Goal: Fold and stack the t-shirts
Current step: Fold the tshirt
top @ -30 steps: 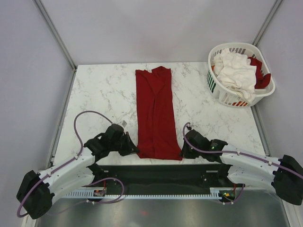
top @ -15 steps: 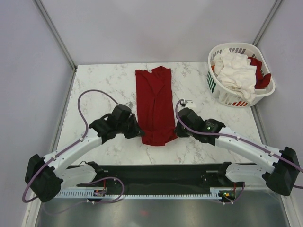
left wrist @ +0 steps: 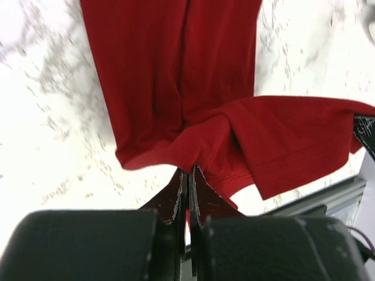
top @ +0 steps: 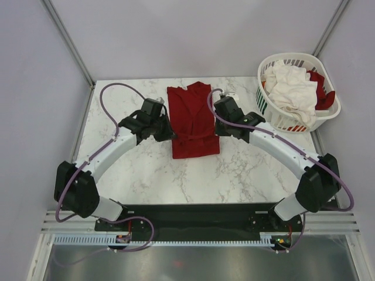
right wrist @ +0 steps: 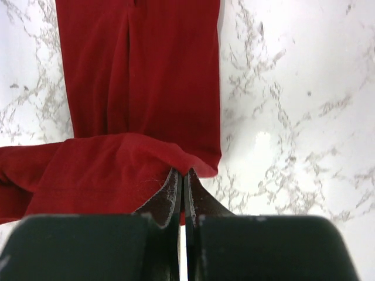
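The raised flap (top: 195, 139) is bunched up across the middle of the dark red t-shirt. So next I put the flap down, open both grippers and spread it flat toward the t-shirt's far end (top: 196, 96) first.
A dark red t-shirt (top: 191, 117) lies as a long strip down the middle of the marble table, its near end lifted and doubled back over its middle. My left gripper (top: 169, 132) is shut on the left corner of that lifted hem (left wrist: 193, 153). My right gripper (top: 215, 126) is shut on the right corner (right wrist: 176, 157). Both wrist views show the raised flap hanging over the flat part of the shirt (right wrist: 140, 64). A white t-shirt (top: 292, 86) and more dark red cloth (top: 323, 93) lie in the basket at the back right.
The white slotted basket (top: 275, 120) with green and red marks stands at the table's back right corner. Bare marble (top: 117, 111) lies to the left of the shirt, and more of it (top: 246, 170) on the near side. Both arms arch over the table's sides.
Both grippers have carried the shirt's near hem away from the table's front edge toward the far end, folding the strip over itself. The arms have stretched out with it.
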Robot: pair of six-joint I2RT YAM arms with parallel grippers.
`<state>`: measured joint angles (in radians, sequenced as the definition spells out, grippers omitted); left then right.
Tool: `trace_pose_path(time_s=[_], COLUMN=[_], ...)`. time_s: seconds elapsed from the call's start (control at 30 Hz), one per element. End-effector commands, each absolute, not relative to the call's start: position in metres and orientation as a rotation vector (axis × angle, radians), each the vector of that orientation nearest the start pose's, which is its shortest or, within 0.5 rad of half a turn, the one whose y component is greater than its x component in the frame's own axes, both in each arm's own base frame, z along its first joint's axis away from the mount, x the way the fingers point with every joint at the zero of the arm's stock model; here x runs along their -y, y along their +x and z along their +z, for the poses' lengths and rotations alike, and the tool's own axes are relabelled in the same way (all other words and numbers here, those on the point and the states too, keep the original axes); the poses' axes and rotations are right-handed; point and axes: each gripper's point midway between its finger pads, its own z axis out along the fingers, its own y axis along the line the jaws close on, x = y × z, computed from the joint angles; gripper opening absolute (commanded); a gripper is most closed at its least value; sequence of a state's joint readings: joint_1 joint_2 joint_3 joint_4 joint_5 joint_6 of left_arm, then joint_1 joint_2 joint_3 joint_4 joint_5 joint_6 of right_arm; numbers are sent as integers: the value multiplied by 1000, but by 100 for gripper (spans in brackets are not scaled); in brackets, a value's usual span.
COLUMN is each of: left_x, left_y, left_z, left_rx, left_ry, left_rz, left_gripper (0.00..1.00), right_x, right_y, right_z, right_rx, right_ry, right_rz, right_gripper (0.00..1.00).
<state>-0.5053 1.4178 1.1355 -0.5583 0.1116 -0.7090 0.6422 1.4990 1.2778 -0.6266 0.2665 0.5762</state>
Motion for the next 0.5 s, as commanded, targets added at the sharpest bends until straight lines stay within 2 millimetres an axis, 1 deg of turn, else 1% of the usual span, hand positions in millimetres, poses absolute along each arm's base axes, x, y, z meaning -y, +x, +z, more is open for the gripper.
trace_pose_path(time_s=[0.0, 0.03, 0.07, 0.1, 0.13, 0.17, 0.2, 0.23, 0.27, 0.3, 0.33, 0.37, 0.4, 0.43, 0.47], left_x=[217, 215, 215, 211, 211, 210, 213, 212, 213, 213, 211, 213, 213, 213, 216], left_y=[330, 340, 345, 353, 358, 366, 369, 377, 381, 385, 392, 396, 400, 409, 413], left_z=[169, 165, 164, 154, 153, 157, 154, 150, 148, 145, 148, 137, 135, 137, 126], left_rx=[-2488, -2496, -2498, -2520, -2521, -2512, -2521, -2527, -2533, -2539, -2528, -2557, -2561, -2551, -2577], left_ry=[-137, -141, -145, -163, -155, -155, -153, -156, -151, -152, -156, -152, -147, -133, -121], left_rz=[-647, -632, -637, -620, -618, -629, -633, -630, -632, -632, -634, -644, -653, -663, -682], left_gripper=[2, 2, 2, 2, 2, 2, 2, 2, 2, 2, 2, 2, 2, 2, 2], right_x=[-224, -229, -227, -229, -231, -229, -229, -232, -231, -232, -233, -233, -231, -229, -229], right_y=[356, 364, 370, 376, 384, 391, 395, 402, 406, 410, 416, 420, 425, 432, 435], right_z=[181, 178, 176, 168, 173, 165, 171, 169, 168, 159, 163, 161, 158, 154, 151], right_rx=[-2368, -2374, -2380, -2396, -2383, -2401, -2389, -2390, -2391, -2407, -2398, -2400, -2403, -2404, -2407], right_ry=[1, -3, 10, 3, 11, 21, 29, 32, 39, 35, 40, 47, 59, 77, 99], right_rz=[261, 260, 257, 242, 251, 241, 252, 250, 246, 237, 240, 237, 230, 213, 209], right_gripper=[0, 0, 0, 0, 0, 0, 0, 0, 0, 0, 0, 0, 0, 0, 0])
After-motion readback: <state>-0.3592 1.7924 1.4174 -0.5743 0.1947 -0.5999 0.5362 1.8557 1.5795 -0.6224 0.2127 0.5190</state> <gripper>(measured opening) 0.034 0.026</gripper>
